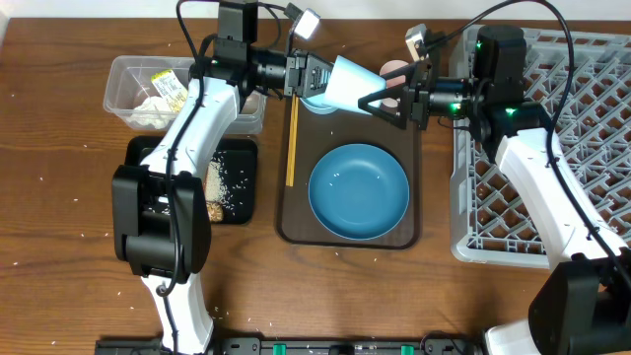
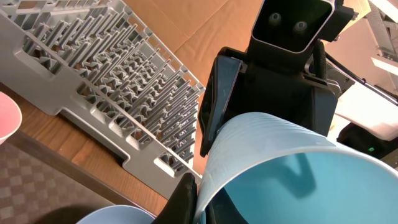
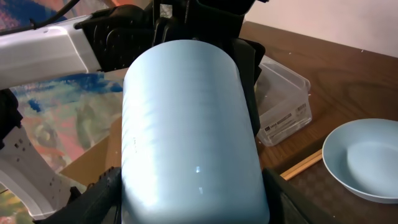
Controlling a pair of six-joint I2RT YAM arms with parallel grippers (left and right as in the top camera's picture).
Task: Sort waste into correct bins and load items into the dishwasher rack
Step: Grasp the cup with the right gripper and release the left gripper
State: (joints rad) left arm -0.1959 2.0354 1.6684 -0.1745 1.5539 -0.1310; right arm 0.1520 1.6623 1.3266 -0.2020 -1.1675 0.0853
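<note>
The light-blue cup's rim (image 1: 334, 81) is pinched in my left gripper. That gripper should open, and my right gripper should carry the cup by its base into the grey rack (image 1: 490, 200).
The light-blue cup (image 1: 345, 84) (image 2: 280, 162) (image 3: 186, 124) hangs on its side above the back of the brown serving tray (image 1: 296, 229). My left gripper (image 1: 314, 77) (image 2: 202, 186) is shut on its rim, one finger inside and one outside. My right gripper (image 1: 380, 99) (image 3: 193, 193) has a finger pressed against each side of the cup's base end. The large blue dish (image 1: 358, 190) lies on the tray, with chopsticks (image 1: 292, 138) (image 3: 305, 163) along its left edge. Beneath the cup sits the small light-blue bowl (image 3: 364, 158), and the pink cup (image 1: 394, 71) stands behind. The grey rack (image 1: 572, 148) (image 2: 112, 81) is at the right.
A clear tub (image 1: 148, 89) (image 3: 283, 102) at the back left holds white tissue and a yellow-green wrapper (image 1: 170, 87). In front of it a black tray (image 1: 232, 182) holds loose rice. Both arms meet above the back of the serving tray.
</note>
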